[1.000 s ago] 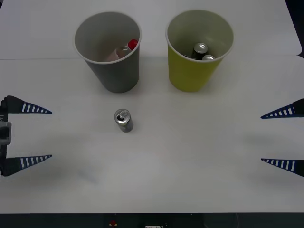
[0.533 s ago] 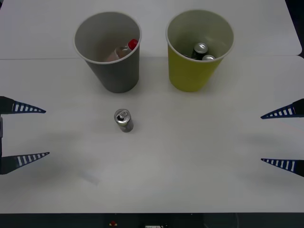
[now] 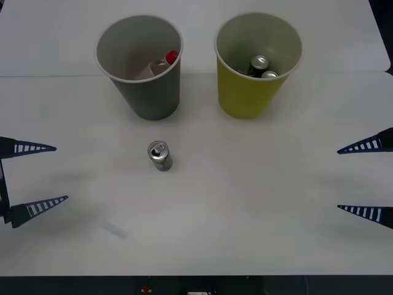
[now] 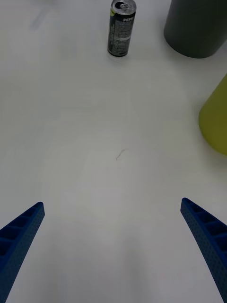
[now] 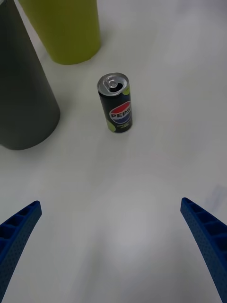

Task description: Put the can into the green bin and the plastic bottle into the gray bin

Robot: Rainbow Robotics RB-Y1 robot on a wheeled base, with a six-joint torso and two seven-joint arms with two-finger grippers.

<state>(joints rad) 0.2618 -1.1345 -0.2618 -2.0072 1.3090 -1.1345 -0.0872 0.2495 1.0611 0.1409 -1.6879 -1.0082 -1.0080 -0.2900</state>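
Note:
The black Pepsi can [image 3: 160,156] will tip and lie at a slant among the cans [image 3: 260,66] when I drop it in, because they already crowd the green bin.
The can [image 3: 159,155] stands upright on the white table in front of the gray bin [image 3: 150,98]; its top is silver with a pull tab. Up close the can [image 5: 115,103] has a dark labelled body. The plastic bottle [image 3: 161,64] lies inside the gray bin, red cap up. To the right stands the green bin [image 3: 245,98]. My left gripper [image 3: 61,173] is open at the left edge, well left of the can. My right gripper [image 3: 338,179] is open at the right edge. Both hold nothing.
Two more cans [image 3: 264,67] lie inside the green bin. The right wrist view shows the can [image 4: 122,28] far off, beside the gray bin [image 4: 196,28] and the green bin [image 4: 215,118]. Bare table [image 3: 245,203] lies between the grippers.
The left gripper has shifted: its upper finger drew back leftward and dropped a little, and the gap between its fingers stayed the same. The right gripper, can and bins have not moved.

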